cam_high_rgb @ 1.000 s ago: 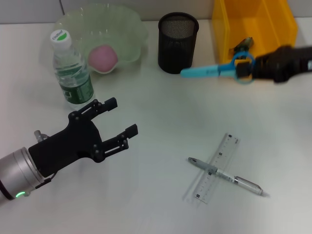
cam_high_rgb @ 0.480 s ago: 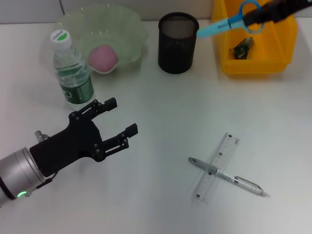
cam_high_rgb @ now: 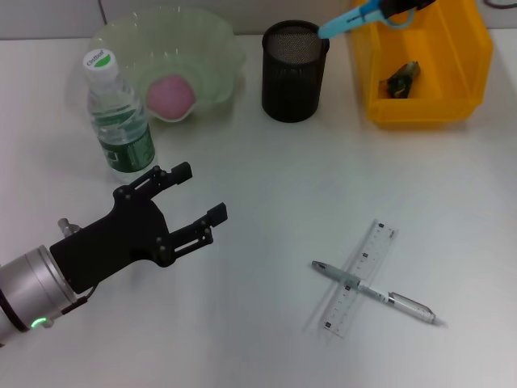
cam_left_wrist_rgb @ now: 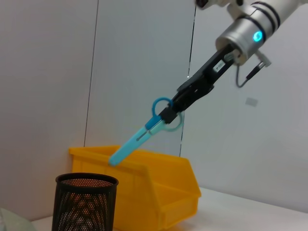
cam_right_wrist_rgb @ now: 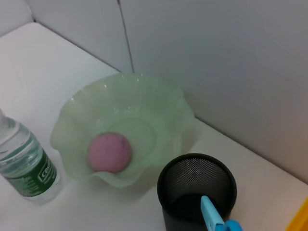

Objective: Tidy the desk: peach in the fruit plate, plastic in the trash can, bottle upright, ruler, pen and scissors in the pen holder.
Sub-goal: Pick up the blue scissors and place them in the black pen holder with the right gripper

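Note:
The scissors' blade tip (cam_high_rgb: 326,32) points down at a slant toward the pen holder's opening (cam_high_rgb: 294,43), so the robot's right gripper keeps going in until the blades are inside, then lets go.
My right gripper (cam_high_rgb: 397,6) is at the top edge of the head view, shut on the blue scissors (cam_high_rgb: 361,16). They hang tilted, with the blade tip just above the rim of the black mesh pen holder (cam_high_rgb: 295,71). The left wrist view shows the same scissors (cam_left_wrist_rgb: 139,139) above the pen holder (cam_left_wrist_rgb: 85,202). The peach (cam_high_rgb: 170,95) lies in the green fruit plate (cam_high_rgb: 218,36). The bottle (cam_high_rgb: 119,121) stands upright. The ruler (cam_high_rgb: 361,277) and pen (cam_high_rgb: 376,293) lie crossed on the desk. The plastic (cam_high_rgb: 401,78) is in the yellow trash can (cam_high_rgb: 420,113). My left gripper (cam_high_rgb: 191,200) hovers open at front left.
The right wrist view looks down on the plate (cam_right_wrist_rgb: 72,125), peach (cam_right_wrist_rgb: 109,152), bottle (cam_right_wrist_rgb: 26,166), holder (cam_right_wrist_rgb: 197,192) and scissors tip (cam_right_wrist_rgb: 211,216). A wall stands right behind the desk. The white desk (cam_high_rgb: 266,186) lies bare between my left gripper and the ruler.
My right gripper has carried the scissors up and back over the trash can, bringing the blade tip to the pen holder's rim. The left arm has stayed put.

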Robot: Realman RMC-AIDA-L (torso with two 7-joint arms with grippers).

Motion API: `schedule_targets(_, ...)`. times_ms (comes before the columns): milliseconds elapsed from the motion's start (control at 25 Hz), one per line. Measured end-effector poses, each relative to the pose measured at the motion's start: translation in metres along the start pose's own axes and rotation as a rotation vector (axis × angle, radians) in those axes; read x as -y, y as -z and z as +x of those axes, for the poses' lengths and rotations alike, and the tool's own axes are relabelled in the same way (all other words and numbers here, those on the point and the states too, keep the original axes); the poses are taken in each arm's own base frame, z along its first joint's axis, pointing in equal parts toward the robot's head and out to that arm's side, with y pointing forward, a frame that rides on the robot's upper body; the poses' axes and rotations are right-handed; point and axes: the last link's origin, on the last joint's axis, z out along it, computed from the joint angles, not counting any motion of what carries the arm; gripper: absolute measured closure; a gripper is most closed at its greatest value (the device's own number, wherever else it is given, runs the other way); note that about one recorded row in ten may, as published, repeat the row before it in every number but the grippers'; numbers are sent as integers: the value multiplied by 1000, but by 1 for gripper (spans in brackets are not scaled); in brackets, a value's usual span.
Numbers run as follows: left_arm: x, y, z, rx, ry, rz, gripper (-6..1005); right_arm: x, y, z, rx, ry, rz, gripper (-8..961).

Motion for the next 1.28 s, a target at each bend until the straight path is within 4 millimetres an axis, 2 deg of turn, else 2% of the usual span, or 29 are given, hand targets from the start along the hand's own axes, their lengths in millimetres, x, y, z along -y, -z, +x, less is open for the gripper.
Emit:
schedule_targets(40, 0, 0, 0, 0, 0, 0, 187, 0, 0, 0, 0, 0, 0, 870)
schedule_targets(320, -2, 2, -2, 1, 8, 4, 187, -4, -37, -4, -8, 37, 44, 871)
schedule_targets(720, -5, 4, -4, 3, 22, 7, 189, -9, -65, -6, -10, 58, 53, 871)
schedule_targets(1280, -5, 5, -5, 4, 22, 9, 190, -10, -70, -7, -6, 68, 59, 870)
